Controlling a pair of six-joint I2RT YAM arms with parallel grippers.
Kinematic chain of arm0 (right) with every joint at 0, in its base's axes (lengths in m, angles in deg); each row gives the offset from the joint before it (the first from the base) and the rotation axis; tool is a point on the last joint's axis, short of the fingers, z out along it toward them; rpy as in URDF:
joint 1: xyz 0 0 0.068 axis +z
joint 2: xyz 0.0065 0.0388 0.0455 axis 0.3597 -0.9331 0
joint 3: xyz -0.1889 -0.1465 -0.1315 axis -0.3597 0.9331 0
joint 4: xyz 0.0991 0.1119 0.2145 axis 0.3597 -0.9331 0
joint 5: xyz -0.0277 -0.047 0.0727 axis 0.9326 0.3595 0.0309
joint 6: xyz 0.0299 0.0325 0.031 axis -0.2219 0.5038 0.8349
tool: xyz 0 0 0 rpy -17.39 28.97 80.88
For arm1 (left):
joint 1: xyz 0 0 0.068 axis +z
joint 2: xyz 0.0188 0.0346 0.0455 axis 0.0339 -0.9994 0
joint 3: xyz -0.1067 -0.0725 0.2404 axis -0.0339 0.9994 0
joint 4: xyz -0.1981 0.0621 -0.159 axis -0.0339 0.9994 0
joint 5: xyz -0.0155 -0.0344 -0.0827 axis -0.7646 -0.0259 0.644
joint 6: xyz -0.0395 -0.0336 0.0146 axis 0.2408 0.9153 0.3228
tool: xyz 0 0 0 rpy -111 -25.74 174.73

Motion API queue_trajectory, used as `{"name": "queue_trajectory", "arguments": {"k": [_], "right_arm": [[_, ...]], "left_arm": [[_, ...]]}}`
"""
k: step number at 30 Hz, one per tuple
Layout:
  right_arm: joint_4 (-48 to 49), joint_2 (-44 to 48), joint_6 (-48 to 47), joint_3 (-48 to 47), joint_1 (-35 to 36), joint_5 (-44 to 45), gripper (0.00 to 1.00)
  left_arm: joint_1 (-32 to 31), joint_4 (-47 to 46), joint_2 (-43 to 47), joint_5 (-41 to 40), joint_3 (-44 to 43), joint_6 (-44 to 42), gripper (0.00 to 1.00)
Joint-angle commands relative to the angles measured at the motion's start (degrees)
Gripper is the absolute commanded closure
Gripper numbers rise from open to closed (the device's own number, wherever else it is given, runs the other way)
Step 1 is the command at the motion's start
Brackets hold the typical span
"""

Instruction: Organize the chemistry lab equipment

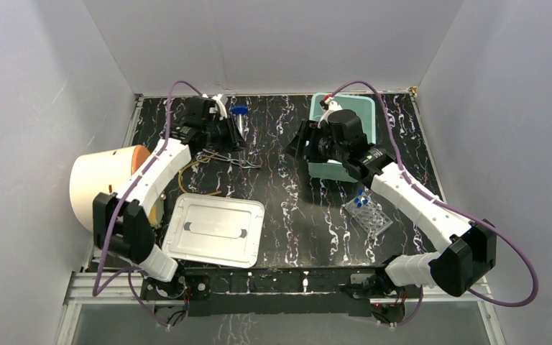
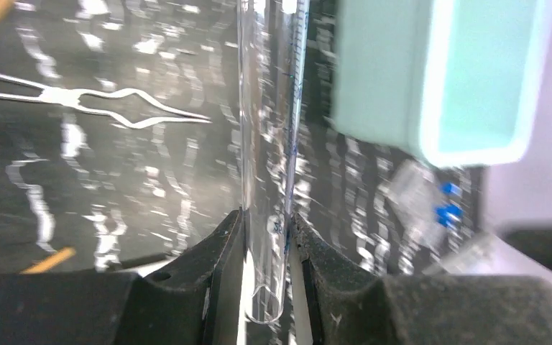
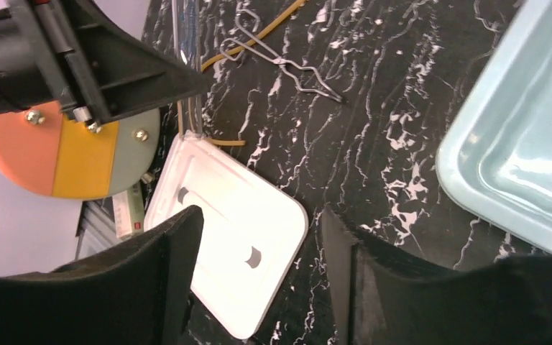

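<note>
The graduated tube is in my left gripper, far from the teal tray. My right gripper should grab the tube near its blue base and bring it to the tray.
My left gripper is shut on a long clear graduated tube, and from above its blue base shows above the left gripper. The thin metal tool lies on the dark tabletop just left of the tube, with amber tubing beside it. The clear tube rack, holding small blue-capped tubes, sits at the right. My right gripper hangs open and empty over the table, between the white lid and the teal tray. The squeeze bottle is out of view.
The teal tray stands at the back right, under the right wrist. A white lid lies front left. The large cream cylinder with an orange face sits at the left edge, a small white card by it. White walls surround the table.
</note>
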Motion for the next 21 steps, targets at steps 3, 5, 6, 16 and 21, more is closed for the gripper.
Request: {"name": "queue_trajectory", "arguments": {"k": [3,5,6,16,21], "right_arm": [[14.3,1.3,6.6,-0.8,0.4,-8.8,0.17],[17.8,-0.9,8.7,-3.0,0.8,-11.2,0.14],[18.7,-1.9,9.5,-3.9,1.0,-11.5,0.14],[27.6,-2.7,12.1,-6.8,1.0,-14.6,0.13],[19.7,-7.9,13.3,-11.5,1.1,-14.7,0.14]], "left_arm": [[-0.5,-10.3,16.1,26.7,5.1,12.6,0.82],[-1.3,-16.2,18.4,30.6,7.2,17.6,0.82],[-1.6,-16.8,19.1,30.7,7.4,18.1,0.82],[-1.8,-17.4,19.0,32.6,7.5,17.2,0.81],[-1.8,-17.9,18.8,34.5,7.2,16.5,0.81]]}}
